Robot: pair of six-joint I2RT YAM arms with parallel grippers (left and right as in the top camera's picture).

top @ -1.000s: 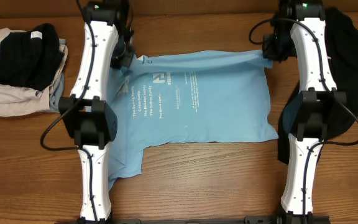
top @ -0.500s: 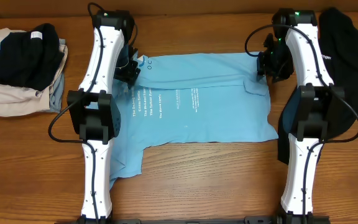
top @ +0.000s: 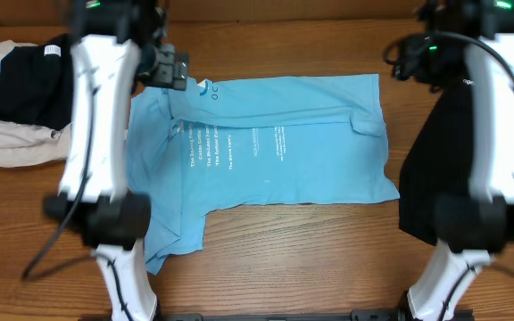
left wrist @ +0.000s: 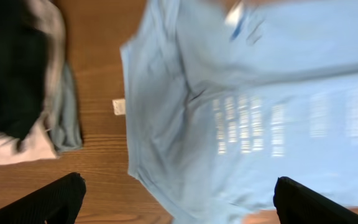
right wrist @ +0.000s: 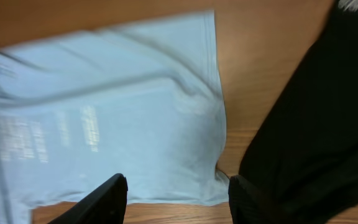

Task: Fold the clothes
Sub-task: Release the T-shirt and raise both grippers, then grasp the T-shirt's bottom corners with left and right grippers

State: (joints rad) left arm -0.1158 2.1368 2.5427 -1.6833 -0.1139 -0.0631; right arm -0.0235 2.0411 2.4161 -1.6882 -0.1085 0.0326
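Note:
My left gripper needs to grab the flap's tip and pull it up before folding, because this flap of the light blue T-shirt sticks out past the T-shirt's lower edge.
The light blue T-shirt lies spread on the wooden table, white text lines facing up, its top edge folded over in a band. A black top lies crumpled to its right, partly under the right arm. My left gripper hovers above the shirt's upper left corner, open wide; the left wrist view shows its fingers far apart over the shirt, with nothing between them. Near the upper right corner my right gripper is raised and open, empty, over the shirt's edge and the black top.
A pile of folded clothes, black on beige, sits at the table's far left and shows in the left wrist view. A small white tag lies on the wood beside the shirt. Bare table runs along the front.
Both grippers have opened and let go of the shirt's top edge, then risen and swung outward. The shirt's folded upper band now rests flat on the table.

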